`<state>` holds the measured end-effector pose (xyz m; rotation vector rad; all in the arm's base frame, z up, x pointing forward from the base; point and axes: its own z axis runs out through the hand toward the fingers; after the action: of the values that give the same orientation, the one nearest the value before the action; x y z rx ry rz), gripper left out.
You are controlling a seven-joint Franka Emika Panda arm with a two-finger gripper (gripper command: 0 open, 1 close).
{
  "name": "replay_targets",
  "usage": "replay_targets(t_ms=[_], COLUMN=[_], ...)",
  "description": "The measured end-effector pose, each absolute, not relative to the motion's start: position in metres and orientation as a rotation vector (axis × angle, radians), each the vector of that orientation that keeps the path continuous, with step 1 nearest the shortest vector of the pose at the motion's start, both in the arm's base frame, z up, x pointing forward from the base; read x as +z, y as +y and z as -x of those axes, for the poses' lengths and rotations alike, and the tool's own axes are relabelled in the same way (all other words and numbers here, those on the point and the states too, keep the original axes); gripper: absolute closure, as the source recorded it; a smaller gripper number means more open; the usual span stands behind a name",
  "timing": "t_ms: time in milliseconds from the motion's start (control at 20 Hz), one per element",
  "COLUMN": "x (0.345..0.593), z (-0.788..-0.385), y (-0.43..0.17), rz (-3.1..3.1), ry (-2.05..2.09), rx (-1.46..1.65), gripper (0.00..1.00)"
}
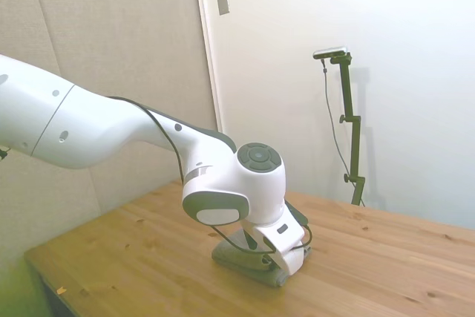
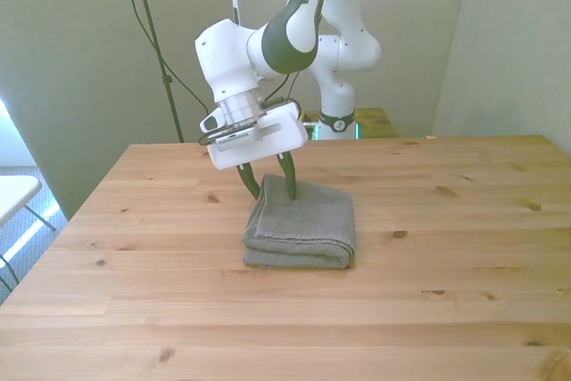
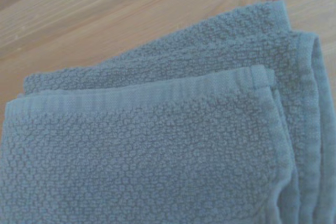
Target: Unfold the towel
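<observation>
Hems point(image 3: 283, 135) lie stacked along the side of the towel's top flap point(image 3: 136, 156), so the flap's layers will stay together as it swings open when the robot carries it over.
The grey towel point(image 2: 303, 225) lies folded on the wooden table point(image 2: 134, 247), near its middle, with several layers showing along its near edge. My gripper point(image 2: 269, 186) stands open over the towel's far corner on the front view's left. Its two dark fingers point(image 2: 290, 183) point down and reach the cloth, one at the corner's outer edge and one on top. In the side view the towel point(image 1: 245, 263) peeks out under the wrist, which hides the fingers. The wrist view is filled by the towel point(image 3: 157, 145), with its folded layers and hemmed edges stacked.
Bare table point(image 1: 386, 257) surrounds the towel on all sides. The robot's base point(image 2: 335, 118) stands behind the far edge. A white piece of furniture point(image 2: 13, 194) sits off the table on the front view's left.
</observation>
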<state>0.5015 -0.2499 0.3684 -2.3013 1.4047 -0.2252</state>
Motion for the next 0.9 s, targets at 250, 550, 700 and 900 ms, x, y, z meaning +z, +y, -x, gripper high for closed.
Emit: replay_targets(t_ms=[250, 550, 700, 900], x=[0.369, 0.393, 0.416, 0.454], z=[-0.5, -0.496, -0.498, -0.512], y=[-0.252, -0.25, -0.238, -0.2], rz=[2.297, 2.3, 2.324, 2.407], ry=[1.409, 1.326, 1.208, 0.971], rx=[-0.228, -0.258, -0.244, -0.263], gripper=[1.0, 1.0, 1.0, 1.0])
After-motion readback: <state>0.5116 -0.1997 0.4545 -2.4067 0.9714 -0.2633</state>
